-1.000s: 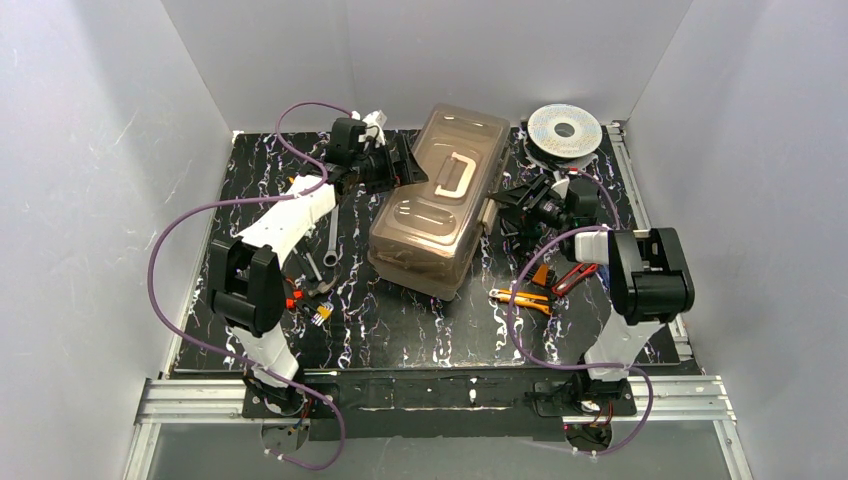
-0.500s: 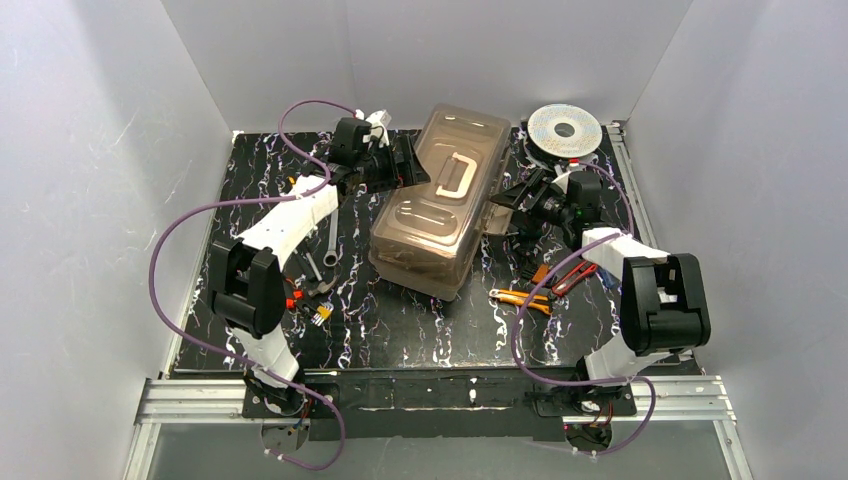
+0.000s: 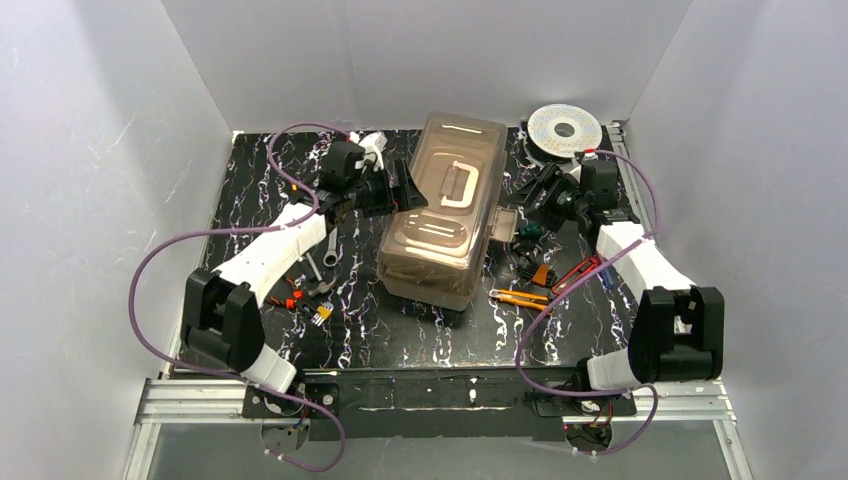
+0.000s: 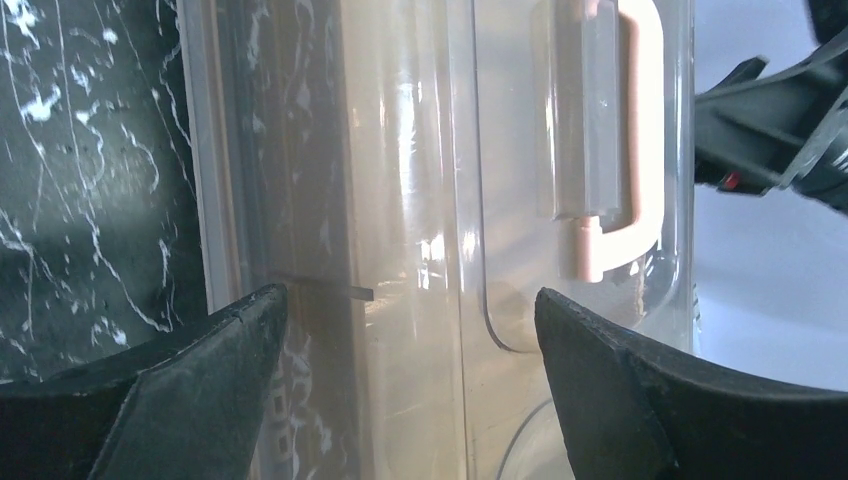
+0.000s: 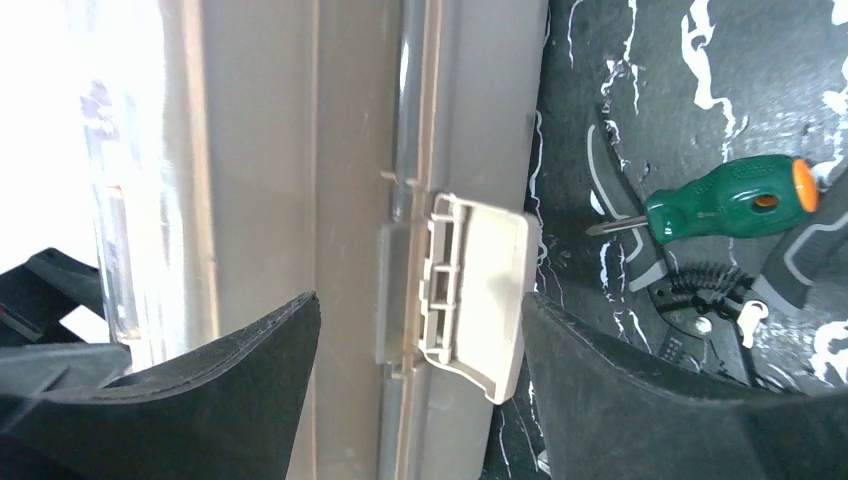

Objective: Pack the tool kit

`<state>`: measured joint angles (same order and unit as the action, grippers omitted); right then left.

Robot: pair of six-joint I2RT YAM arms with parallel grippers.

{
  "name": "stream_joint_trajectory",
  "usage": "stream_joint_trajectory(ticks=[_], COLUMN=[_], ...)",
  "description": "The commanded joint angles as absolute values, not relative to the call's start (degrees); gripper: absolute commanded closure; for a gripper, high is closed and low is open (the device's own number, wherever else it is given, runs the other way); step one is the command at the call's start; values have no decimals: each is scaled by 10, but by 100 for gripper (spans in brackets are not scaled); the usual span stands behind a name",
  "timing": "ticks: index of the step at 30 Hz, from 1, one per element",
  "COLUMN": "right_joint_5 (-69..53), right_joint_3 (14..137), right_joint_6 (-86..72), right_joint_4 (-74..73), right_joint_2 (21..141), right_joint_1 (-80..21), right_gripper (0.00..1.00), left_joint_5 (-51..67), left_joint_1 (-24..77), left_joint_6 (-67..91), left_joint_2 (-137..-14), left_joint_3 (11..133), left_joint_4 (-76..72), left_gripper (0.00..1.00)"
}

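I need to go up over the lid and grab the cream handle, because it lies flat on top of the lid while my left gripper is at the lid's smooth edge.
The tan toolbox stands mid-table, its translucent lid down and its cream handle flat on top. My left gripper is open at the box's left side, and the lid edge shows between its fingertips. My right gripper is open at the box's right side. Its fingers straddle the cream latch, which hangs flipped outward. A green screwdriver lies right of the latch. An orange-yellow hand tool and red-handled pliers lie front right of the box.
A silver-white spool sits at the back right. A wrench and small orange and black parts lie left of the box. White walls close in the black marbled table on three sides.
The toolbox has turned, its near end swinging right, but it still lies slanted on the table, its far end to the right. My right arm swung outward and its gripper rose and turned beside the box. My left gripper shifted slightly toward the front.
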<state>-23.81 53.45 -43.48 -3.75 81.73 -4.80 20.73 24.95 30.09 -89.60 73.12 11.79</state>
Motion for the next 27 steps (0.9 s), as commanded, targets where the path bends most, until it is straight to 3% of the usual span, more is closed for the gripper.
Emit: stream_joint_trajectory(ticks=[1,9,14,21,27], right_joint_5=[-201,-233,-229,-25,-23], right_joint_3=[560,586,602,707,705], right_joint_6=[-389,-378,-370,-319,-324], right_joint_4=[-98,-95,-108,-239,-236], right_joint_2=[757,768,768,783,782], right_joint_1=[-49,-57,-80,-173,-188], right_gripper=[19,20,24,20,20], left_joint_5=[249,257,202,67,66], left_joint_1=[276,288,289,289,322], left_joint_6=[316,338,286,228,218], left_joint_2=[-823,-801,-808,-874,-920], left_joint_3=[666,673,743,898,993], left_joint_4=[179,189,264,387,390], left_gripper=[9,8,6,3,6])
